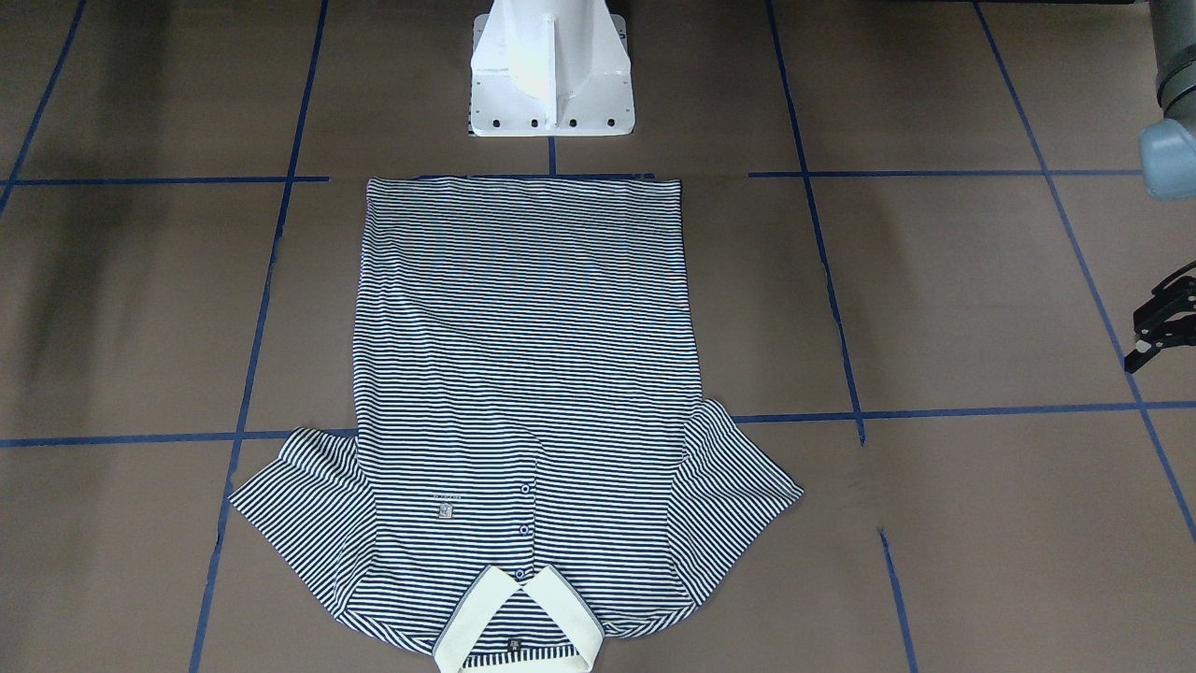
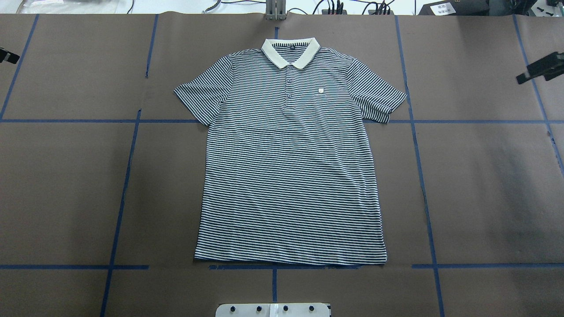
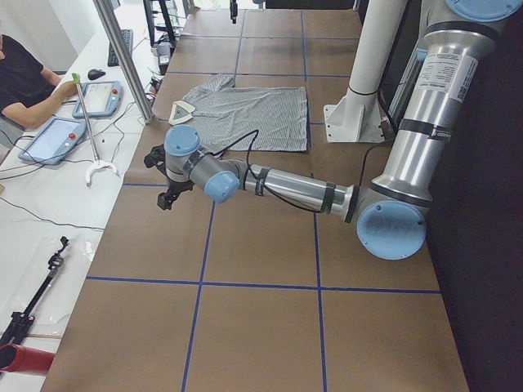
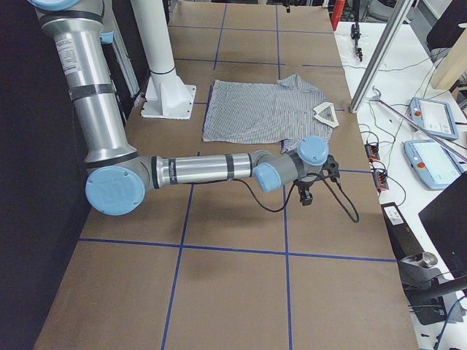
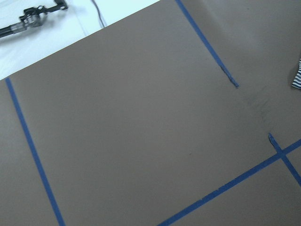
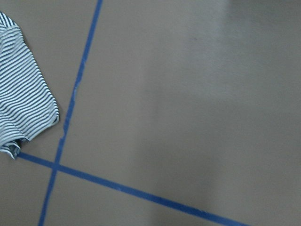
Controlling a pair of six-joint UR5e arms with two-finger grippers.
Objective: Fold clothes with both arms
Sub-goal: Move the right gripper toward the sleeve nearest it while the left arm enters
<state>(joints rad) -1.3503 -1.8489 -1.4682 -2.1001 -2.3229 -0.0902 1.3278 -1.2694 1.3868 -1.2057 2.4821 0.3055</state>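
I should keep closing in on the spread-out striped sleeve, whose cuff faces my open right gripper, until my fingers shut on the cuff's edge.
The striped polo shirt point(image 2: 291, 167) lies flat and face up in the middle of the brown table, with its cream collar point(image 2: 291, 50) at the far side and its hem toward the robot base. Both sleeves are spread out. My left gripper point(image 1: 1159, 322) hovers over bare table well off the shirt's sleeve, its fingers apart and empty. My right gripper point(image 2: 539, 69) hangs on the other side, also apart from the shirt and open. A sleeve tip point(image 5: 297, 77) shows at the edge of the left wrist view, and a sleeve point(image 6: 23, 99) in the right wrist view.
Blue tape lines point(image 2: 132, 145) divide the table into squares. The white pedestal base point(image 1: 551, 70) stands just behind the hem. A side bench with tablets point(image 3: 98, 98) and a seated person point(image 3: 24, 82) runs along the far edge, with cables and tools on it.
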